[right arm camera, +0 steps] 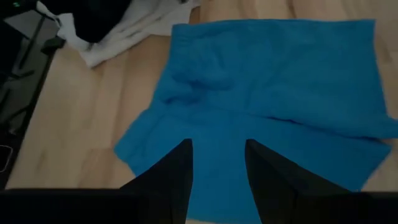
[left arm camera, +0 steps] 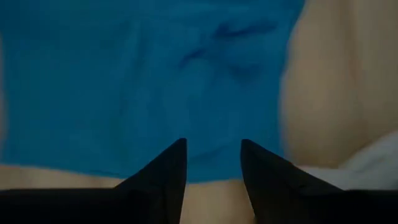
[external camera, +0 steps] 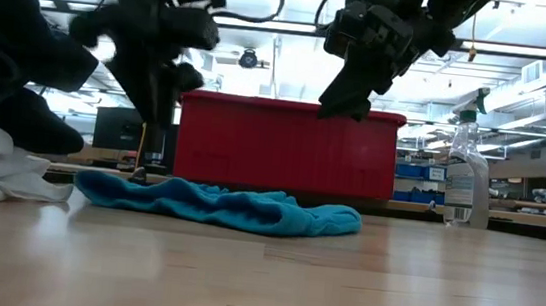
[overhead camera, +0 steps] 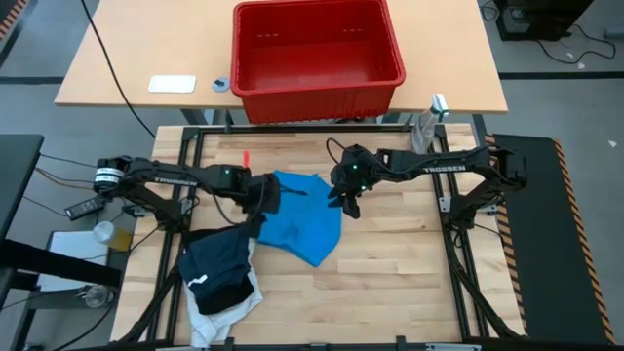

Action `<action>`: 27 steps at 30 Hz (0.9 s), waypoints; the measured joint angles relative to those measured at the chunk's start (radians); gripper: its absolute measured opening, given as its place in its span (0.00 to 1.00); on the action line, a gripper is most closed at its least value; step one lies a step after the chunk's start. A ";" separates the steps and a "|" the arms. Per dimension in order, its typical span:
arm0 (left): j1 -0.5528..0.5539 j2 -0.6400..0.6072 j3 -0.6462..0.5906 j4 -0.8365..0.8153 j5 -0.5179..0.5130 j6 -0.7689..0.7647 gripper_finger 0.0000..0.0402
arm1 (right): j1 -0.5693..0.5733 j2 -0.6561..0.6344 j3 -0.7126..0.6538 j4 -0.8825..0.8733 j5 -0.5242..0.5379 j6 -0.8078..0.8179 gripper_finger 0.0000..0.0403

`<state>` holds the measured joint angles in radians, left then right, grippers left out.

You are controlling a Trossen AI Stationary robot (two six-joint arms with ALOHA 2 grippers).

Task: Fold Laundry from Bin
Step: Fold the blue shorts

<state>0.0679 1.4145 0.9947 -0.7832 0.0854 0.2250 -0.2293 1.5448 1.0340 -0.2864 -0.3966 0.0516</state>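
Note:
The blue garment lies crooked, and its edge (overhead camera: 261, 241) is close to the white garment. My grippers should move the blue cloth (overhead camera: 304, 226) clear and turn it square before folding.
The small bright blue garment (overhead camera: 304, 222) lies spread on the wooden table, a low rumpled strip in the low view (external camera: 228, 207). My left gripper (overhead camera: 269, 198) hangs open above its left edge (left arm camera: 213, 144). My right gripper (overhead camera: 347, 203) hangs open above its right side (right arm camera: 217, 144). Both are clear of the cloth in the low view. A dark garment (overhead camera: 219, 265) lies on a white one (overhead camera: 226, 310) in a heap at the near left. The red bin (overhead camera: 317, 51) stands on the far table beyond the work surface.
A spray bottle (overhead camera: 430, 121) stands at the far right corner of the work table. A small red object (overhead camera: 246, 157) lies at the far left. A white pad (overhead camera: 172, 84) and a tape roll (overhead camera: 221, 84) sit beside the bin. Bare wood lies near and right of the blue garment.

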 joint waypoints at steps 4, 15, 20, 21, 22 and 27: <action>0.080 0.023 0.000 0.010 -0.148 0.188 0.36 | 0.023 0.000 0.000 0.009 0.007 0.046 0.38; 0.303 0.151 -0.004 0.208 -0.064 0.347 0.36 | 0.139 0.008 -0.010 -0.023 0.074 0.133 0.37; 0.301 0.225 -0.004 0.292 -0.047 0.346 0.36 | 0.194 0.062 -0.079 0.071 0.185 0.105 0.37; 0.297 0.240 -0.004 0.292 -0.042 0.343 0.36 | 0.197 0.073 -0.082 0.089 0.185 0.107 0.37; 0.295 0.252 -0.004 0.286 -0.036 0.331 0.36 | 0.198 0.087 -0.082 0.098 0.185 0.109 0.37; 0.261 0.285 -0.004 0.235 -0.017 0.262 0.36 | 0.198 0.178 -0.086 0.091 0.180 0.063 0.37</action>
<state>0.3291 1.6993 0.9905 -0.5483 0.0689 0.4869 -0.0311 1.7228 0.9478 -0.1958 -0.2166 0.1146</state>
